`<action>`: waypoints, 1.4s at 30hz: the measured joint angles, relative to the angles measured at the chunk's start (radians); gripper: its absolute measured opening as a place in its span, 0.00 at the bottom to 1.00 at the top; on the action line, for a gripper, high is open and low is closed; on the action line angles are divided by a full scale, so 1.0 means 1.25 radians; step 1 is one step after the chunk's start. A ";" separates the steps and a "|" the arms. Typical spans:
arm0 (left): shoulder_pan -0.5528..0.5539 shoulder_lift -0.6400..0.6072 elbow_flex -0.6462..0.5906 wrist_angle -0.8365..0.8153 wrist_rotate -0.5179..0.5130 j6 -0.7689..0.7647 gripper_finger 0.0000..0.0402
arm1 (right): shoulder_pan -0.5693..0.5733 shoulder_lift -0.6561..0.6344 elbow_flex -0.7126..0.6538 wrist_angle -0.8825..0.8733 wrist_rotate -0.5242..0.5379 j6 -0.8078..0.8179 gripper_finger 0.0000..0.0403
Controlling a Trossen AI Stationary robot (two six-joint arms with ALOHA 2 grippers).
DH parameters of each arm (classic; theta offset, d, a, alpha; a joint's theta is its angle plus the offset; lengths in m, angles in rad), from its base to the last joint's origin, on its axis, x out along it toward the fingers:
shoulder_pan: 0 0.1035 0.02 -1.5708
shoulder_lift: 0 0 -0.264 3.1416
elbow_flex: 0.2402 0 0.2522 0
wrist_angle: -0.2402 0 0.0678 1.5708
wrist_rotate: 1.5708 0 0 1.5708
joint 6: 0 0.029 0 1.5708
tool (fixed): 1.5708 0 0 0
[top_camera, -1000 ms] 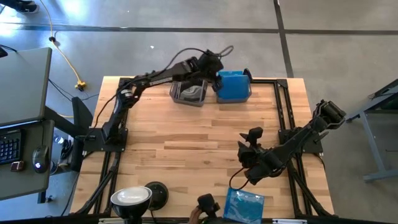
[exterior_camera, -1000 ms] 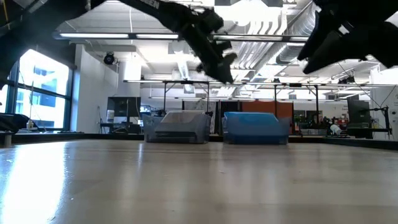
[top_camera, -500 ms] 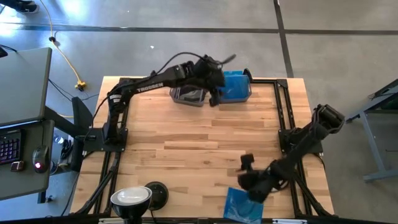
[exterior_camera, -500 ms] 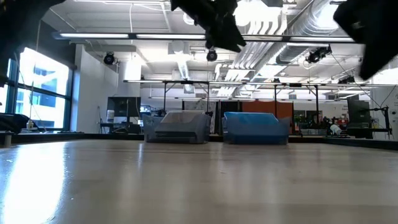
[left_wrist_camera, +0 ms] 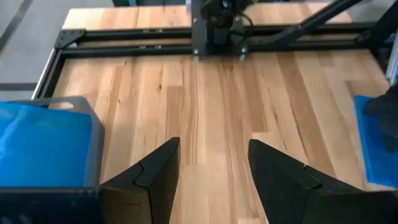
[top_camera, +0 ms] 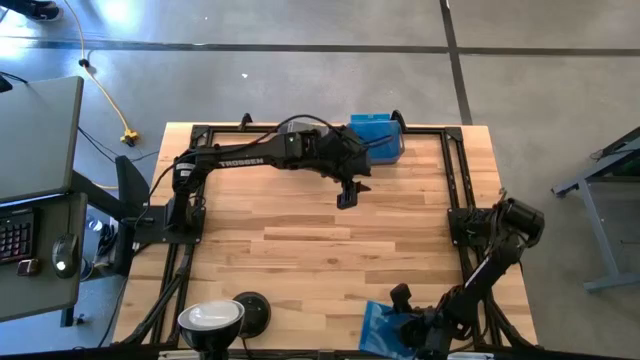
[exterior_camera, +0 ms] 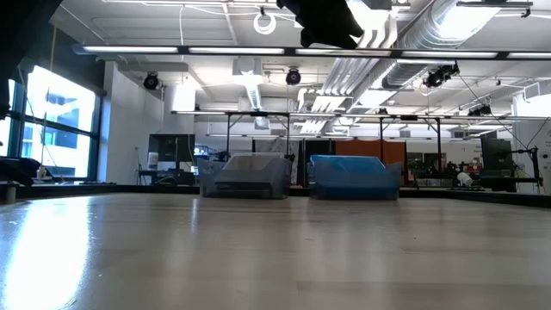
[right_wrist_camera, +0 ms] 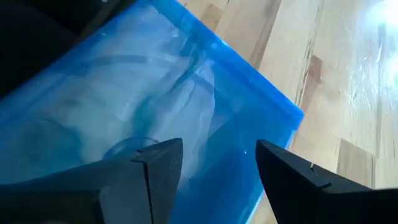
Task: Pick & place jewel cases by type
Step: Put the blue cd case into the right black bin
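Note:
My right gripper should move the blue jewel case [top_camera: 379, 328] to the table's middle [top_camera: 370, 273] for my left gripper, because it is at the table's near edge, far from its bin.
A translucent bright blue jewel case [top_camera: 380, 328] lies flat at the table's near edge, right of the middle; it fills the right wrist view [right_wrist_camera: 155, 93]. My right gripper [top_camera: 402, 318] [right_wrist_camera: 217, 165] hangs low over it, open, with one finger over each side. My left gripper [top_camera: 347, 192] [left_wrist_camera: 214, 168] is open and empty, raised over the far middle of the table. The bin with blue jewel cases [top_camera: 378, 138] [left_wrist_camera: 43, 143] stands at the far edge. The smoky-grey bin [exterior_camera: 245, 176] beside it is covered by my left arm in the high view.
Both bins [exterior_camera: 355, 176] stand side by side at the far edge. A black rail frame [top_camera: 455, 180] borders the tabletop. A round lamp [top_camera: 212, 320] sits at the near left corner. Bare wood [top_camera: 280, 240] spans the middle of the table.
My left gripper has drawn back from above the bins toward the middle of the table. My right gripper has swung toward the near edge and come down over the blue jewel case. A hand that showed at the near edge beside the jewel case is gone.

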 joint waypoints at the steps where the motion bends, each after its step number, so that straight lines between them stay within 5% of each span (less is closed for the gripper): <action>1: -0.005 0.000 0.000 -0.007 -0.010 0.000 0.46 | 0.000 0.014 0.000 0.006 0.014 -0.006 0.49; 6: -0.014 0.000 0.000 -0.029 -0.039 -0.001 0.46 | -0.034 0.058 0.006 -0.040 0.060 -0.028 0.49; 12: -0.006 -0.002 0.000 -0.028 -0.060 0.001 0.46 | -0.120 0.050 -0.003 -0.185 0.266 -0.053 0.49; 19: 0.005 -0.022 0.001 -0.107 -0.232 -0.081 0.46 | -0.264 0.029 0.000 -0.362 0.310 -0.021 0.49; 25: 0.020 -0.013 -0.020 -0.245 -0.130 -0.245 0.46 | -0.290 0.029 0.023 -0.406 0.360 -0.150 0.49; 28: 0.011 -0.007 -0.093 -0.253 -0.049 -0.257 0.46 | -0.273 0.029 0.060 -0.496 0.327 -0.138 0.49; 34: -0.042 -0.004 -0.287 -0.033 0.057 -0.298 0.46 | -0.166 0.028 0.157 -0.632 0.258 -0.014 0.48; 42: -0.108 0.004 -0.486 0.340 0.102 -0.507 0.46 | -0.021 0.028 0.159 -0.512 0.022 0.085 0.42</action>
